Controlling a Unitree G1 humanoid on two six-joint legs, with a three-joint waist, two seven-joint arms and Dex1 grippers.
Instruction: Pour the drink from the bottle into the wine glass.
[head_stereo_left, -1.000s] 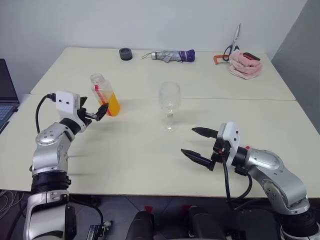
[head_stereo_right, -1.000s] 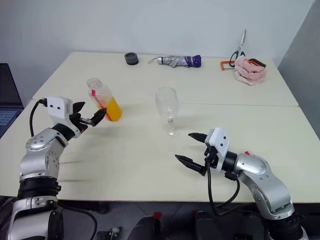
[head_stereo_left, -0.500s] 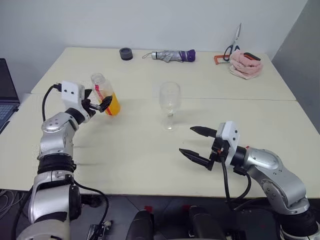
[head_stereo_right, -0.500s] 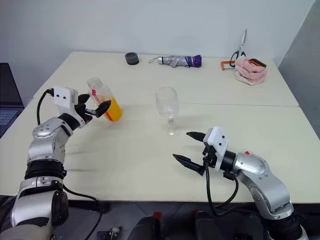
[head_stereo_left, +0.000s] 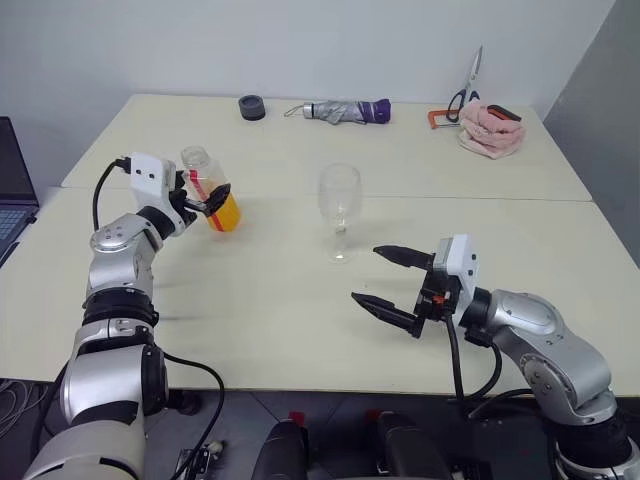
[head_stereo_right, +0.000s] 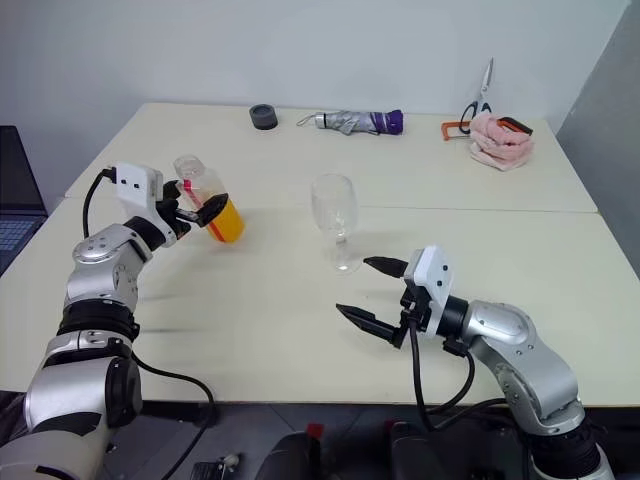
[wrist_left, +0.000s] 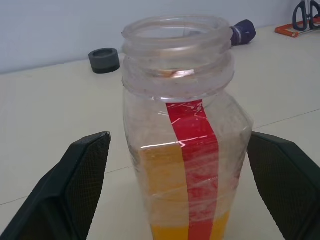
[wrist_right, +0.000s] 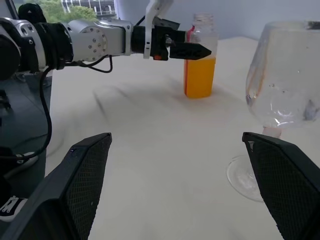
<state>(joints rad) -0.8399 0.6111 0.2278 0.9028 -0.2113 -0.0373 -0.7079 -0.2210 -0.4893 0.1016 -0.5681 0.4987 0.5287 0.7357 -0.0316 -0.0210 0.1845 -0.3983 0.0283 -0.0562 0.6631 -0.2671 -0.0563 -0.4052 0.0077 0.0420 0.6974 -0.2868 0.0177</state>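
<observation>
I expect the bottle (head_stereo_left: 210, 188) to fill most of the wine glass when I pour and still keep some drink, because the orange drink's level (head_stereo_left: 228, 203) is well up the side of the bottle.
The bottle (head_stereo_left: 211, 188) stands upright on the left part of the table, its mouth open, a red strip down its side and the orange drink (wrist_left: 172, 200) filling its lower part. My left gripper (head_stereo_left: 205, 197) is open, one finger on each side of the bottle (wrist_left: 185, 125), with gaps between the fingers (wrist_left: 75, 185) and the plastic. The empty wine glass (head_stereo_left: 339, 205) stands upright mid-table. My right gripper (head_stereo_left: 367, 274) hangs open in front of and to the right of the glass (wrist_right: 285, 85), holding nothing.
Two pale tables meet at a seam (head_stereo_left: 480, 197). Along the far edge lie a black ring (head_stereo_left: 251, 107), a folded umbrella (head_stereo_left: 345, 110), scissors (head_stereo_left: 466, 88) and a pink cloth (head_stereo_left: 490, 131). A laptop (head_stereo_left: 10, 190) sits at the left edge.
My left gripper has moved forward, still open, until its fingers flank the bottle. The right gripper has risen slightly. Bottle and glass have not moved.
</observation>
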